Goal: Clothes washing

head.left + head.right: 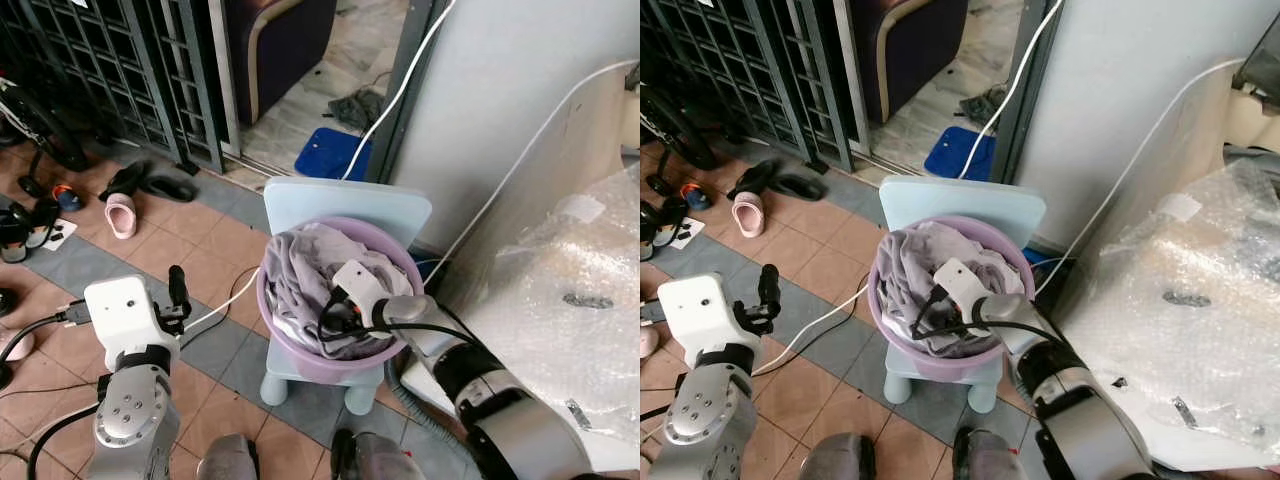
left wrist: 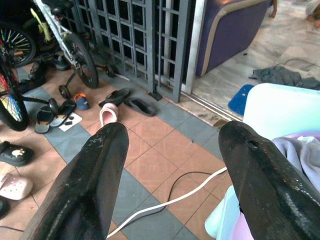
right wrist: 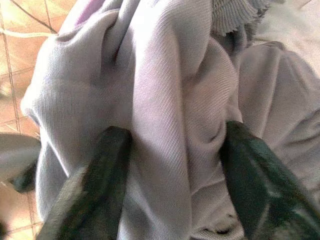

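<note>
I should expect to find white clothes hidden underneath when I lift the grey fold (image 3: 162,125), because white cloth (image 1: 284,324) shows at the basin's edge.
A purple basin (image 1: 266,318) heaped with pale grey-lilac clothes (image 1: 305,262) stands on a small light-blue chair (image 1: 350,205). My right gripper (image 1: 335,315) is down inside the basin. In the right wrist view its two black fingers (image 3: 102,185) stand apart, open, pressed into the cloth with a thick fold of grey fabric (image 3: 175,125) between them. My left gripper (image 1: 178,288) is raised to the left of the chair, over the tiled floor. It is open with nothing between its fingers (image 2: 100,170), and the chair's edge (image 2: 280,107) lies just past it.
A white cable (image 1: 215,312) runs across the floor by the chair. A bubble-wrapped bulk (image 1: 570,300) crowds the right. Behind are a grey wall (image 1: 500,100), a metal gate (image 1: 120,70), a blue mat (image 1: 335,155), sandals (image 1: 120,215) and a bicycle (image 2: 65,45).
</note>
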Controlling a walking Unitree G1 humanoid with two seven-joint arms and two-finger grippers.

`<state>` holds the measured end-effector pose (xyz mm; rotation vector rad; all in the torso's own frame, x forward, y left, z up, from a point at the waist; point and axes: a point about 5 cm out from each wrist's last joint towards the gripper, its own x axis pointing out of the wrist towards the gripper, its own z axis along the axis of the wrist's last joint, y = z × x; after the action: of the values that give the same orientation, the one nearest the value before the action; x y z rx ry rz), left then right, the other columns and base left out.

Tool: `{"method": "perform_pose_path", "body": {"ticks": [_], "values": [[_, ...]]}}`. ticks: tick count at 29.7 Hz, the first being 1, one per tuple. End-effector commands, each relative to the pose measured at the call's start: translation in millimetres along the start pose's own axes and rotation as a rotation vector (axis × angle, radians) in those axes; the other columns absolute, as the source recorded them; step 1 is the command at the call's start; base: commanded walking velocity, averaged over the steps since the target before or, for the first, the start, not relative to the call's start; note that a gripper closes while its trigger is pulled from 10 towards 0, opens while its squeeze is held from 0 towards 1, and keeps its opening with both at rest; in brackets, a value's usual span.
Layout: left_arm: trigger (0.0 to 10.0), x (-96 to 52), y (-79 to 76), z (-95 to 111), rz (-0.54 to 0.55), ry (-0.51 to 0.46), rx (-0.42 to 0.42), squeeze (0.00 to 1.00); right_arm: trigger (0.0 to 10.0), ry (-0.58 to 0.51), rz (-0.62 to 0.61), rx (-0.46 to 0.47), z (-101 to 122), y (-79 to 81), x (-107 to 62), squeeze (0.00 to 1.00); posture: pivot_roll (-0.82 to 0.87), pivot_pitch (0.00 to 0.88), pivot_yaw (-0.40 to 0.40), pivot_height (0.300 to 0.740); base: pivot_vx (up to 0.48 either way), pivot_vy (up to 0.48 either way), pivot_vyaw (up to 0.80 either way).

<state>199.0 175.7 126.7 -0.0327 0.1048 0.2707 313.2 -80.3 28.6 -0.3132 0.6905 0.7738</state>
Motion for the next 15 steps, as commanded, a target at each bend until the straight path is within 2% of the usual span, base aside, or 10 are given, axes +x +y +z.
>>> {"method": "perform_pose_path", "body": {"ticks": [1, 4, 7, 9, 15], "values": [[10.0, -4.3, -0.9, 0.2, -0.002, 0.008, 0.005, 0.00, 0.0, -0.002, -0.016, 0.065, 2.1, -0.5, 1.6, 0.00, 0.18, 0.160, -0.057, 0.740, 0.000, 0.000, 0.00], [10.0, -3.9, -2.7, 1.2, -0.008, 0.006, 0.005, 0.00, 0.0, 0.058, -0.034, 0.173, -6.8, 1.5, 4.0, 0.00, 0.19, 0.160, -0.055, 0.740, 0.000, 0.000, 0.00], [10.0, -2.5, -2.9, 3.1, -0.012, 0.003, 0.008, 0.00, 0.0, 0.082, -0.043, 0.201, -12.3, 0.5, 3.8, 0.00, 0.19, 0.164, -0.054, 0.740, 0.000, 0.000, 0.00], [10.0, -1.6, -3.1, 4.6, -0.032, 0.001, 0.015, 0.00, 0.0, 0.094, -0.051, 0.267, -15.7, -1.8, 3.0, 0.00, 0.19, 0.166, -0.054, 0.740, 0.000, 0.000, 0.00], [10.0, -2.4, -3.3, 0.7, -0.028, 0.017, 0.016, 0.00, 0.0, 0.085, -0.066, 0.269, -14.1, -5.2, 2.2, 0.00, 0.18, 0.166, -0.052, 0.740, 0.000, 0.000, 0.00]]}}
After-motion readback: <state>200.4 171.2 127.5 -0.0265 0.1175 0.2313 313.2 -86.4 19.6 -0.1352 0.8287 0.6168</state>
